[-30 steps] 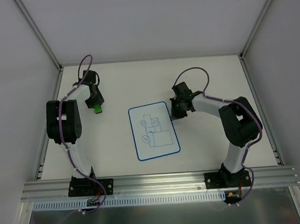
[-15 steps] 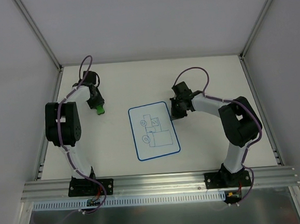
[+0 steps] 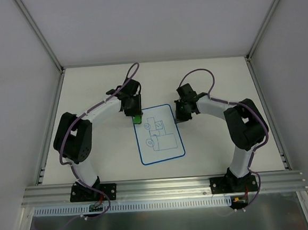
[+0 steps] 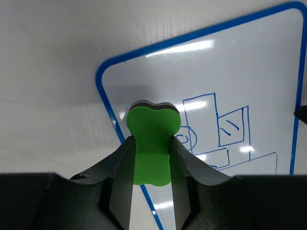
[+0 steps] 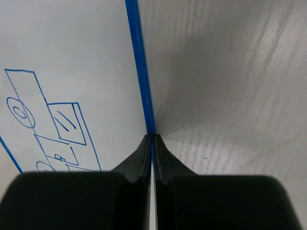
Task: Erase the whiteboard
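Note:
The green eraser is resting over the whiteboard's blue border (image 3: 134, 127), short of the drawings, so next I pull it with my left gripper across the boxes and circles (image 3: 153, 128).
The whiteboard (image 3: 159, 146) lies flat mid-table, with a blue border and thin blue drawings of boxes and circles. My left gripper (image 3: 136, 115) is shut on the green eraser (image 3: 136, 118) and holds it over the board's far left corner. In the left wrist view the eraser (image 4: 152, 125) sits between my fingers (image 4: 125, 158) above the board (image 4: 249, 72), next to the drawings. My right gripper (image 3: 178, 118) is shut, its tips resting on the board's right border. In the right wrist view its tips (image 5: 152, 137) meet on the blue edge of the board (image 5: 72, 57).
The white table (image 3: 221, 83) is walled by grey panels at the left, back and right. An aluminium rail (image 3: 165, 184) runs along the near edge with both arm bases on it.
My left arm has swung right from the table's far left, carrying the green eraser to the whiteboard's far left corner. The right arm and the board have not moved.

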